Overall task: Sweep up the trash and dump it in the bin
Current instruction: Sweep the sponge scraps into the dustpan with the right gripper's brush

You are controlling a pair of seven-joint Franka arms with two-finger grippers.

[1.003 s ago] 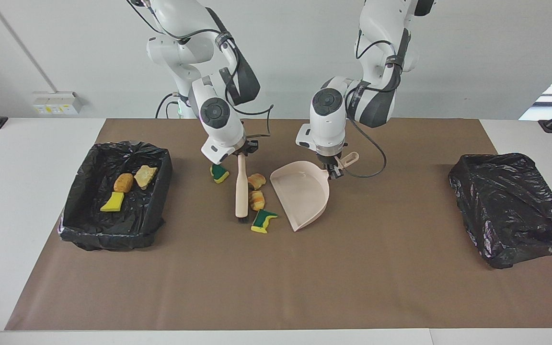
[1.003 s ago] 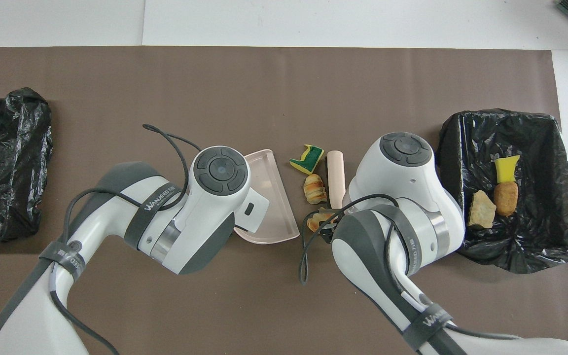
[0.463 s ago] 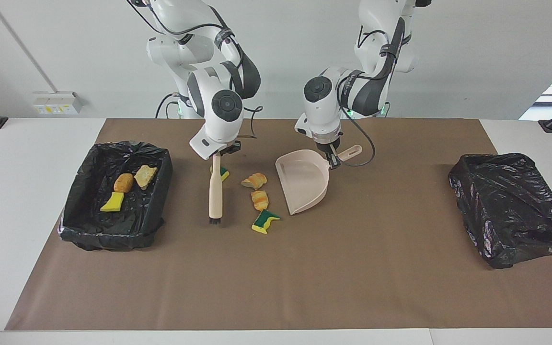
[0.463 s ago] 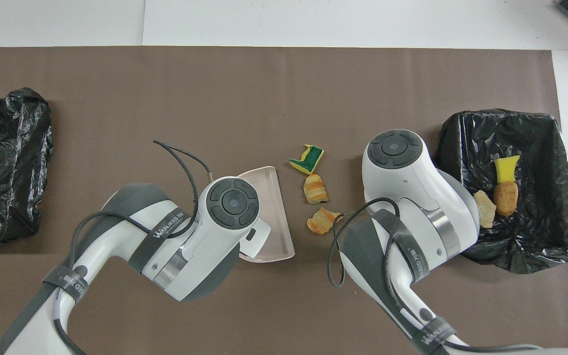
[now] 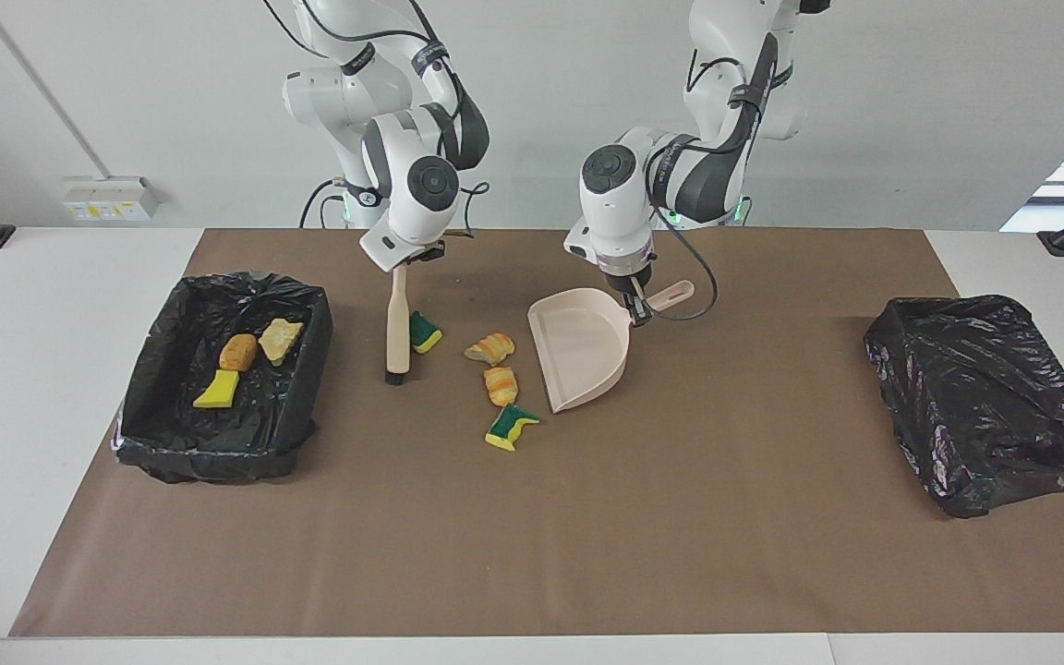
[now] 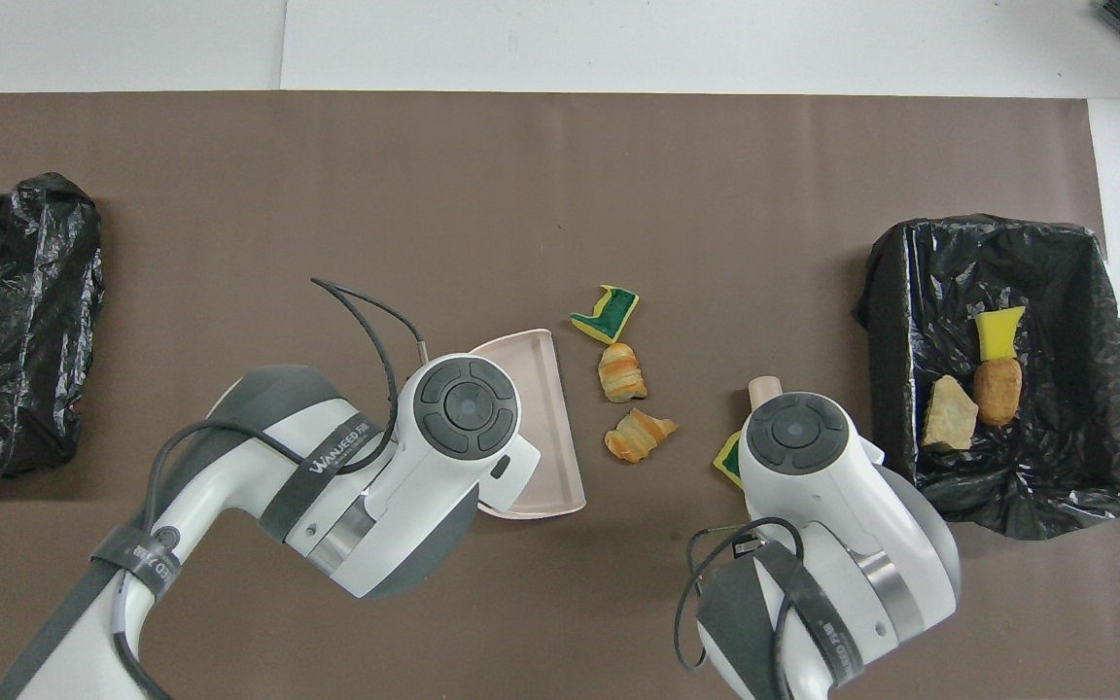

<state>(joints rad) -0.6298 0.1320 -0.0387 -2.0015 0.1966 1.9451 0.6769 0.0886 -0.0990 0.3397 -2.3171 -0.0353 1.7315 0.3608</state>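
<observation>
I should sweep the nearest sponge scrap (image 5: 425,332) into the dustpan's opening (image 5: 544,361) first with my right gripper, because the brush is already on the bin's side of that scrap.
My right gripper (image 5: 405,265) is shut on the handle top of the beige brush (image 5: 396,323), which hangs bristles-down close to the mat. My left gripper (image 5: 637,307) is shut on the handle of the beige dustpan (image 5: 583,349), whose mouth faces the trash. Loose trash lies between them: a green-yellow sponge scrap (image 5: 424,332) beside the brush, two bread lumps (image 5: 490,348) (image 5: 499,384), and another sponge scrap (image 5: 511,427). In the overhead view both wrists hide the grippers, and only the brush tip (image 6: 764,391) and the dustpan (image 6: 548,389) edge show.
A black-lined bin (image 5: 151,369) at the right arm's end holds three trash bits: a yellow scrap (image 5: 217,391) and two tan lumps (image 5: 238,352) (image 5: 281,339). A crumpled black bag (image 5: 985,397) lies at the left arm's end. A brown mat (image 5: 532,536) covers the table.
The right arm lifted the brush away from the bread lumps and carried it toward its own end, past the sponge scrap. The left arm drew the dustpan slightly toward the robots.
</observation>
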